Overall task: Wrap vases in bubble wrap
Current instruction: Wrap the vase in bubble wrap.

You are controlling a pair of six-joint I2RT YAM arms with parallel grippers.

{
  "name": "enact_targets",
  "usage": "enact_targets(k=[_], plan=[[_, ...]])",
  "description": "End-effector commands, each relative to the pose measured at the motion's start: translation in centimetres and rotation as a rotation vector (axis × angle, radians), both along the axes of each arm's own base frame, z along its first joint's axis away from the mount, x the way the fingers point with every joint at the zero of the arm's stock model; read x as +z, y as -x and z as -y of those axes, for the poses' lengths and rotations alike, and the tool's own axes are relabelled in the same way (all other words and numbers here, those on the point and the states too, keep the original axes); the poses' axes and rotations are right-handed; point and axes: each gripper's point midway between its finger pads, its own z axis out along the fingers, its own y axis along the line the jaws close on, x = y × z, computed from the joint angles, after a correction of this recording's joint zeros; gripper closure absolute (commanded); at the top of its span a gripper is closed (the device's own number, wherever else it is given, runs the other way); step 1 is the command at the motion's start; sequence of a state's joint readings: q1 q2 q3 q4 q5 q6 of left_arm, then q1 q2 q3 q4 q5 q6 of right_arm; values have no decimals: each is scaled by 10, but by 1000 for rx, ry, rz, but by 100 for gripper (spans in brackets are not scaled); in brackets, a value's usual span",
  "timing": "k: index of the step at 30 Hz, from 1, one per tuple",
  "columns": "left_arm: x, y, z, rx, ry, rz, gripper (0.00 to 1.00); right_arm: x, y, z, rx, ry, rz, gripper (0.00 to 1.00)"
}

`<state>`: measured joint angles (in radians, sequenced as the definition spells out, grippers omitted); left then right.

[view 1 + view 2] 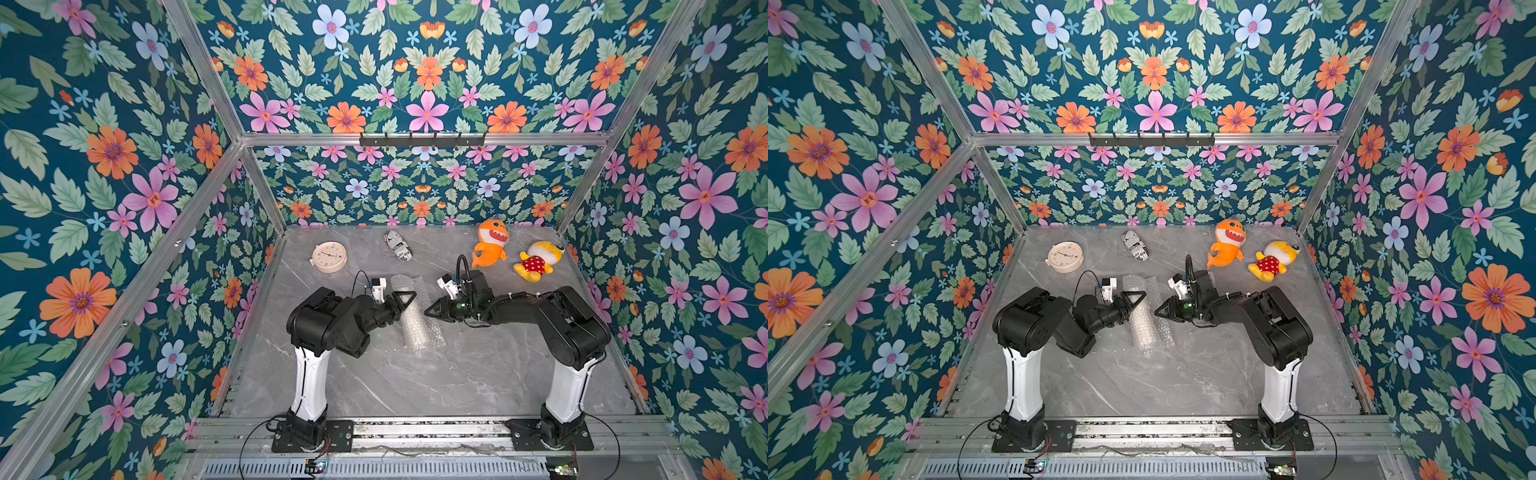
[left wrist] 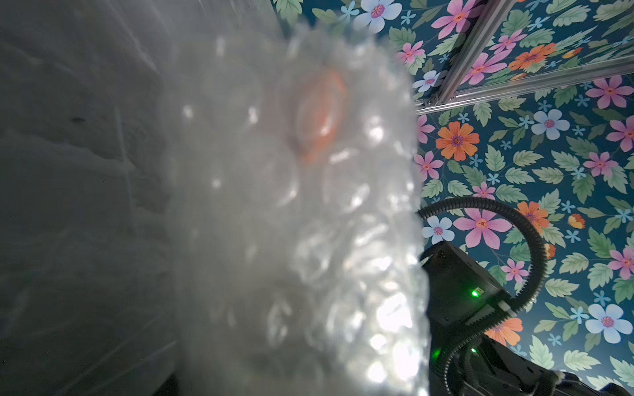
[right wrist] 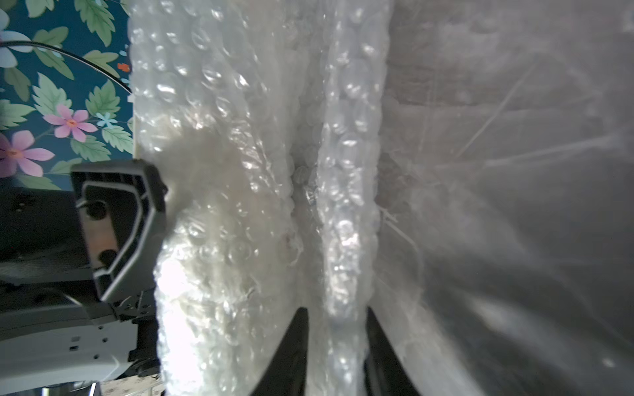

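The raised fold [image 3: 350,191] is standing away from the bundle, so my right gripper should pull it over the bundle's top [image 3: 227,224] and my left gripper should open to take it.
The bubble wrap [image 1: 417,328] lies rolled into a long bundle on the grey table, between my two grippers in both top views. A cream-white shape, the vase [image 3: 209,181], shows blurred through the wrap in the right wrist view. My left gripper [image 1: 405,303] is shut on the bundle's left side, and one of its fingers [image 3: 116,223] presses into the wrap. The wrap [image 2: 291,205] fills the left wrist view and hides that gripper's jaws. My right gripper [image 3: 335,310] is shut on a raised fold of the wrap at the bundle's right side [image 1: 428,312].
Along the back of the marble table [image 1: 415,382] lie a round cream clock [image 1: 329,257], a black-and-white printed cylinder [image 1: 398,246], an orange shark plush [image 1: 491,243] and a yellow plush in a red dress [image 1: 538,259]. Flowered walls close in three sides.
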<state>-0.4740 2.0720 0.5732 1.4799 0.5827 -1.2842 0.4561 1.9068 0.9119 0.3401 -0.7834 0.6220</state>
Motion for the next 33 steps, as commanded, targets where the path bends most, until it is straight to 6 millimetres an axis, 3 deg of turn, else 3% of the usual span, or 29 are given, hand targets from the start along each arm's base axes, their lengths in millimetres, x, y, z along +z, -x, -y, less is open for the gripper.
enact_targets(k=[1,7,11,14,18,23,33], plan=[[11,3,5,-33,33,31,60,18,-3,-10,14,-78,37,85],[6,8,9,-66,26,17,53,35,-5,-11,11,-84,69,92],[0,10,10,-79,6,3,31,44,-4,-16,28,-76,82,94],[0,9,11,-84,-4,0,22,43,-1,-20,39,-64,82,94],[-5,7,11,-88,-31,-12,20,38,3,-18,41,-46,76,94],[-10,3,10,-78,-40,-31,31,35,11,-13,41,-21,74,94],[5,0,12,-77,27,-3,16,32,14,-25,54,27,67,92]])
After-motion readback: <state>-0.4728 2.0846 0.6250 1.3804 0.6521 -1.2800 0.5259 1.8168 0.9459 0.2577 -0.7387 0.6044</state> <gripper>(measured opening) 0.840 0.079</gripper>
